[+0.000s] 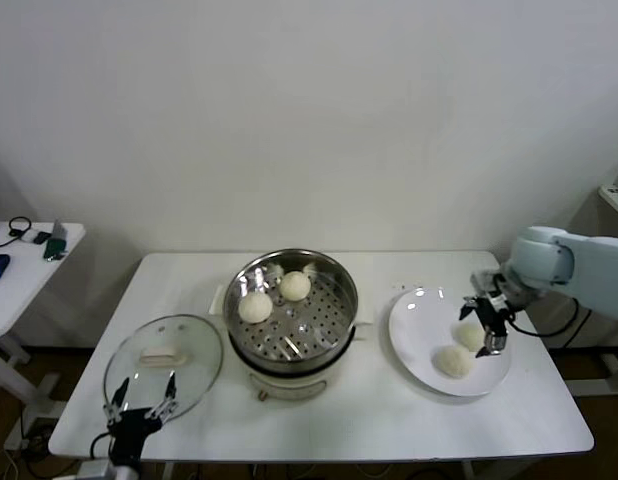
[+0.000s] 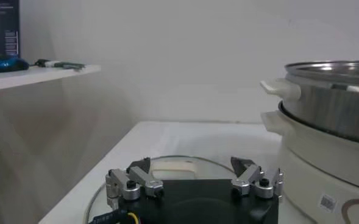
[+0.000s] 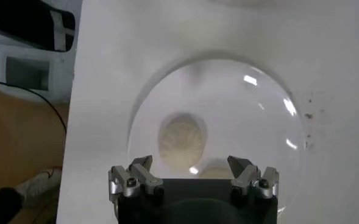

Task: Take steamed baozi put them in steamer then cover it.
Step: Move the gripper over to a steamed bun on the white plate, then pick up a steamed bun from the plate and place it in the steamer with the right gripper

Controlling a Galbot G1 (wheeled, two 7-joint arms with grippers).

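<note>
The two baozi close together still have separate round outlines [image 1: 463, 347], so the front baozi [image 1: 454, 361] will come off the white plate by itself when I lift it.
The steel steamer [image 1: 334, 275] stands mid-table on its cream cooker base and holds two baozi [image 1: 255, 307] [image 1: 295, 286]. Two more baozi [image 1: 452, 360] [image 1: 470, 335] lie on the white plate [image 1: 414, 320] at the right. My right gripper [image 1: 488, 322] is open just above the nearer-to-wall plate bun; in the right wrist view the jaws [image 3: 191, 167] straddle a bun [image 3: 183, 140]. The glass cover [image 1: 164, 362] with its cream handle lies flat at front left. My left gripper [image 1: 141, 407] is open at the cover's front edge, also in the left wrist view [image 2: 191, 166].
A side table [image 1: 29, 270] with cables and small devices stands at far left. The steamer's wall and handle fill the right of the left wrist view [image 2: 325, 103]. The table's front edge [image 1: 319, 450] runs close to the left gripper.
</note>
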